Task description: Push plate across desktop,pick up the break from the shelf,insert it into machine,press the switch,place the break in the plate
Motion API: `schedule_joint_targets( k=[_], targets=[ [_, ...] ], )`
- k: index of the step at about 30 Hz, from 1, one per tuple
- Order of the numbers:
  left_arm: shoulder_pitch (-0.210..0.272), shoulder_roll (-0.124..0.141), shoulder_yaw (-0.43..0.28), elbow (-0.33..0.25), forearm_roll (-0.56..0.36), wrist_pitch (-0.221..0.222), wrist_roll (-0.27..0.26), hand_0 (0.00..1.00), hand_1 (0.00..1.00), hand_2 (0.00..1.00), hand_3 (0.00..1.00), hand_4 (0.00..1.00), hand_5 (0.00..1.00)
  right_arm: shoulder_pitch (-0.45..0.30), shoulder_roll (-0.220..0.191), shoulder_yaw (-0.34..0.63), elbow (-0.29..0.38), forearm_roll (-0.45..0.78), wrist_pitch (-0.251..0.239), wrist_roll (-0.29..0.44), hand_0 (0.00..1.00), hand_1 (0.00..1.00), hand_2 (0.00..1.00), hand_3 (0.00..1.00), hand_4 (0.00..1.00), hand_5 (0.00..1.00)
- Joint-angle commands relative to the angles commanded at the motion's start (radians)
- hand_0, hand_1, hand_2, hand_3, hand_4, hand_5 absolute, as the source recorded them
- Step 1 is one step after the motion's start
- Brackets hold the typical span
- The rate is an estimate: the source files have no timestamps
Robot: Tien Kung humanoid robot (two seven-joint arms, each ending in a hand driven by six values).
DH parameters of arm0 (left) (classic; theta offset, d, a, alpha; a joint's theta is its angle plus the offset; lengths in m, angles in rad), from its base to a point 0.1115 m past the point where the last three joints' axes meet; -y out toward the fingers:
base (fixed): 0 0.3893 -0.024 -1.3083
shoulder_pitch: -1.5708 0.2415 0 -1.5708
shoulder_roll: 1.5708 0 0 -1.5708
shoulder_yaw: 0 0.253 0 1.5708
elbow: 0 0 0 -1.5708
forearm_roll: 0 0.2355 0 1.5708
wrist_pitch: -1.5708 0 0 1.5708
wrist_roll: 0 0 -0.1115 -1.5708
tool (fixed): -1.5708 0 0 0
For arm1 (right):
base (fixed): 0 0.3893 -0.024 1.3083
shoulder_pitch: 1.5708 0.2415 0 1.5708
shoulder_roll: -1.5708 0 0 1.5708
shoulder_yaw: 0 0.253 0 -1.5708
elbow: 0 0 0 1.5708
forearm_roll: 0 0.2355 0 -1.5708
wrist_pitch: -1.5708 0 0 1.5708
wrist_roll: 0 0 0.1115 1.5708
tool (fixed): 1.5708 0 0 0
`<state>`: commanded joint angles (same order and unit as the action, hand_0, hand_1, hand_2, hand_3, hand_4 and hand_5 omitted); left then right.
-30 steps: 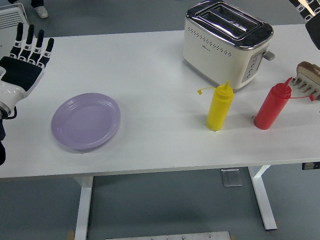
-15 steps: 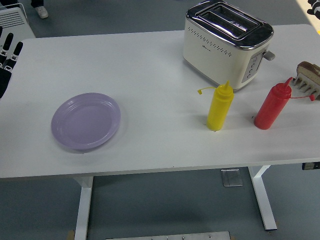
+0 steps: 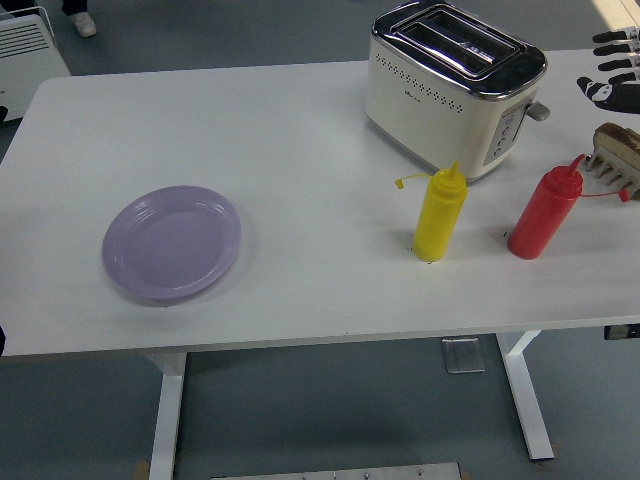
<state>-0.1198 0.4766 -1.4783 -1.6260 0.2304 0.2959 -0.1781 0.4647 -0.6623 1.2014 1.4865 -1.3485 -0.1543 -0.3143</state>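
Note:
The slice of bread [image 3: 617,148] will stop with its top sticking out when I put it into the slot, because the toaster's side lever [image 3: 538,111] is up.
The lavender plate [image 3: 172,241] lies on the left part of the white table [image 3: 300,150]. The cream and chrome toaster [image 3: 455,85] stands at the back right, both slots empty, its side lever [image 3: 538,110] up. At the right edge a brown slice of bread [image 3: 622,137] sits in a small toothed shelf [image 3: 610,170]. My right hand [image 3: 612,66] comes in at the upper right corner, fingers spread and pointing left, above the bread and holding nothing. Only a sliver of my left hand [image 3: 3,110] shows at the left edge.
A yellow squeeze bottle [image 3: 440,213] and a red squeeze bottle [image 3: 545,212] stand in front of the toaster, between it and the near edge. A white appliance [image 3: 30,40] sits on the floor beyond the table's far left corner.
My left hand has pulled back off the table to the left edge. My right hand has come in at the upper right, over the bread shelf. The plate has not moved.

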Motion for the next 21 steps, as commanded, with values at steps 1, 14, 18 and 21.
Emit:
schedule_joint_targets(
  k=[1, 14, 18, 21],
  targets=[
    [0.000, -0.001, -0.002, 0.014, 0.009, -0.002, -0.002, 0.858, 0.781, 0.768, 0.754, 0.685, 0.998, -0.001, 0.000, -0.001, -0.004, -0.036, 0.016, -0.010, 0.666, 0.724, 0.793, 0.783, 0.743, 0.071],
    [-0.022, -0.026, 0.019, 0.247, 0.056, -0.035, -0.052, 0.860, 0.784, 0.765, 0.745, 0.721, 0.998, -0.014, 0.022, -0.016, -0.089, -0.518, 0.118, -0.073, 0.665, 0.734, 0.800, 0.796, 0.743, 0.085],
    [-0.027, -0.035, 0.031, 0.289, 0.060, -0.040, -0.063, 0.862, 0.786, 0.762, 0.743, 0.726, 0.998, -0.017, 0.029, -0.027, -0.119, -0.658, 0.116, -0.073, 0.656, 0.730, 0.798, 0.797, 0.757, 0.096],
    [-0.031, -0.039, 0.041, 0.307, 0.058, -0.041, -0.067, 0.862, 0.786, 0.762, 0.743, 0.726, 0.998, -0.018, 0.034, -0.032, -0.138, -0.748, 0.115, -0.072, 0.656, 0.730, 0.798, 0.797, 0.757, 0.096]
  ],
)
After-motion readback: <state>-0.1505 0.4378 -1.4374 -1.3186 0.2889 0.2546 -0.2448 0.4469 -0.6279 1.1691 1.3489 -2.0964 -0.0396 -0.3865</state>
